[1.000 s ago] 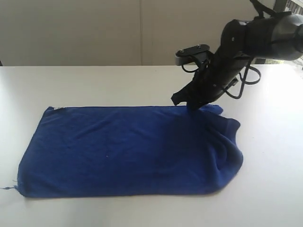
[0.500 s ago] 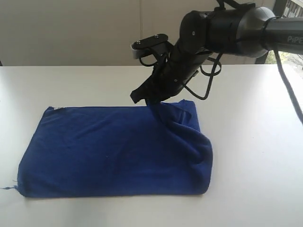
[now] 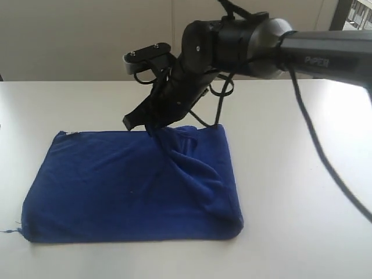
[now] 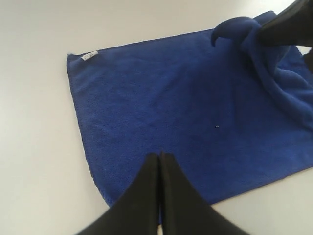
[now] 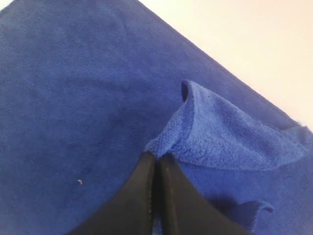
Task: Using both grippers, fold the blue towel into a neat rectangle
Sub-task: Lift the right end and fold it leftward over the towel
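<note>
The blue towel lies flat from the lifted corner (image 5: pixel 170 132) to the white label (image 4: pixel 90 55), so my right gripper should move toward the label next and let go next to it.
A blue towel (image 3: pixel 116 186) lies flat on the white table (image 3: pixel 302 174), its right part lifted and draped back over itself. My right gripper (image 3: pixel 152 127) is shut on the towel's far right corner (image 5: pixel 220 132), held well above the towel near its middle. In the right wrist view the fingertips (image 5: pixel 157 155) pinch that raised fold. The left gripper (image 4: pixel 160 155) is shut with nothing between its fingers, over the towel (image 4: pixel 161 98) near one long edge. It is out of the exterior view. The right fingers (image 4: pixel 283 24) show in the left wrist view.
A small white label (image 3: pixel 72 134) marks the towel's far left corner. A loose thread sticks out at the near left corner (image 3: pixel 8 231). The right arm (image 3: pixel 244 40) with its black cables reaches across above the table's back. A pale wall stands behind.
My right gripper has carried the towel corner leftward along the far edge, from the right end to about the middle. The folded-over flap grew and the towel's right edge moved left.
</note>
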`<state>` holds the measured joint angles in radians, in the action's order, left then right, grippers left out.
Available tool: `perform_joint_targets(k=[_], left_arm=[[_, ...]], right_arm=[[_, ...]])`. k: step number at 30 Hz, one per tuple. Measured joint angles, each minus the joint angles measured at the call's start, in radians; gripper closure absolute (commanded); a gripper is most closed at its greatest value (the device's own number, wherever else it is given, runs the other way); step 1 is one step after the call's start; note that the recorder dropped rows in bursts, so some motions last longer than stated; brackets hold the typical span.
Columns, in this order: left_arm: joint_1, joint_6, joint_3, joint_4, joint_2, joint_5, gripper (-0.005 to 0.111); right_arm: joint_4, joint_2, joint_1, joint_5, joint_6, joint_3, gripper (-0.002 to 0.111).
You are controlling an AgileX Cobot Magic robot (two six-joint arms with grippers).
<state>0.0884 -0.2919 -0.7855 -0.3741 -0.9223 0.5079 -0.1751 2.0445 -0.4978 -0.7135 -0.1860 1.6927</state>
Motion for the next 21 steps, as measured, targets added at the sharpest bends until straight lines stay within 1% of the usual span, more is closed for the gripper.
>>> perform_joint_targets(k=[12,21], left_arm=[[0.000,0.000,0.000,0.000,0.000,0.002,0.107],[0.000,0.000,0.000,0.000,0.000,0.002,0.107]], right_arm=[[-0.021,0.152,-0.120,-0.022,0.002,0.242,0.108],[-0.054,0.259,-0.173,-0.044,0.002,0.404,0.108]])
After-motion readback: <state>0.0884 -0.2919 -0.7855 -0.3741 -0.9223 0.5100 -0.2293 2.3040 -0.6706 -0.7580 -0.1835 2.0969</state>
